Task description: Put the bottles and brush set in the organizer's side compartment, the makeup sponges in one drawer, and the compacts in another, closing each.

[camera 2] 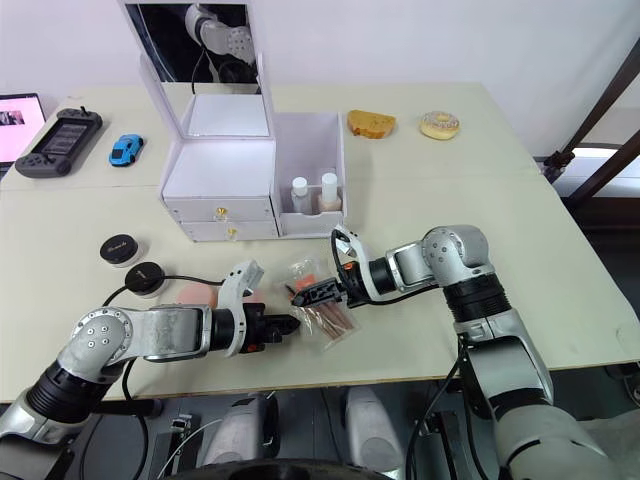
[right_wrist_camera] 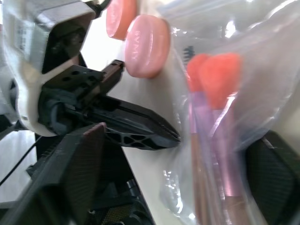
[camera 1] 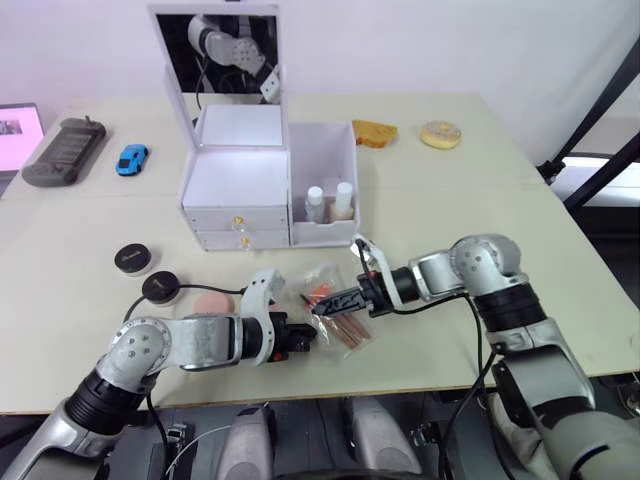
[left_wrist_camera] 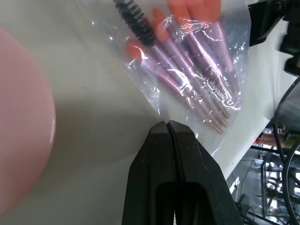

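I expect the pouch (camera 1: 347, 331) to gather into folds and keep the brushes inside when I lift it, because the clear film (camera 1: 320, 279) lies loose and wide around them.
The brush set (camera 1: 337, 308), a clear pouch of pink brushes, lies on the table in front of the organizer (camera 1: 237, 188). My left gripper (camera 1: 306, 338) is shut, its tips pinching the pouch's near edge (left_wrist_camera: 161, 119). From the right, my right gripper (camera 1: 338, 302) stands open with a finger on either side of the pouch (right_wrist_camera: 211, 117). Both bottles (camera 1: 330, 203) stand in the side compartment (camera 1: 323, 160). Two pink makeup sponges (right_wrist_camera: 145, 44) lie just left of the pouch, partly hidden by my left arm. The two black compacts (camera 1: 133, 258) (camera 1: 161, 287) sit further left. Both drawers (camera 1: 238, 230) are shut.
A grey game controller (camera 1: 66, 151) and a blue toy car (camera 1: 131, 158) lie at the back left, beside a screen (camera 1: 17, 135) at the edge. A slice of toast (camera 1: 374, 131) and a doughnut (camera 1: 440, 134) lie at the back right. The mirror lid (camera 1: 222, 50) stands upright.
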